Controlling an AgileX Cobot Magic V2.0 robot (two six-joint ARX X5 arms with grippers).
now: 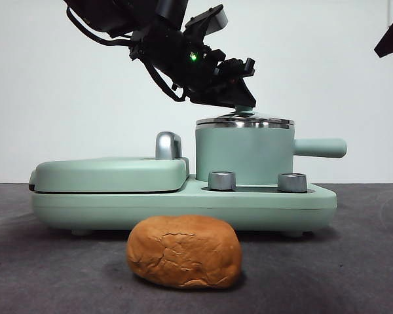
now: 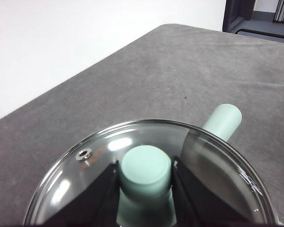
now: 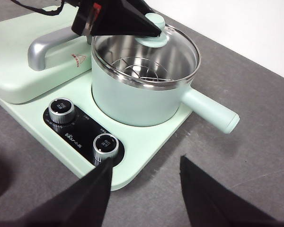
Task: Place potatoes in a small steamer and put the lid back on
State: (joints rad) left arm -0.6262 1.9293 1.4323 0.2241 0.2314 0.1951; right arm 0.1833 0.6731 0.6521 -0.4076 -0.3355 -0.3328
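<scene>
My gripper will lower the orange-brown potato (image 1: 185,252) into the steamer, and the potato will fit below the glass lid because the wire rack (image 3: 141,72) sits deep inside.
The orange-brown potato (image 1: 184,252) lies on the grey table in front of the appliance, apart from both grippers. The mint-green small steamer (image 1: 243,154) stands on the base with its side handle (image 1: 321,148) pointing right; it also shows in the right wrist view (image 3: 132,99). The glass lid (image 1: 244,121) rests on the steamer's rim. My left gripper (image 2: 146,165) is shut on the lid's mint-green knob (image 2: 146,175), coming down from the upper left in the front view (image 1: 241,98). My right gripper (image 3: 146,163) is part open and empty, above the table to the right of the base.
The flat mint-green grill plate (image 1: 111,173) with a steel handle (image 1: 168,145) lies left of the steamer on the shared base (image 1: 183,203). Two steel dials (image 1: 222,180) (image 1: 292,182) sit at the base's front. A wire rack (image 3: 137,71) shows inside the pot.
</scene>
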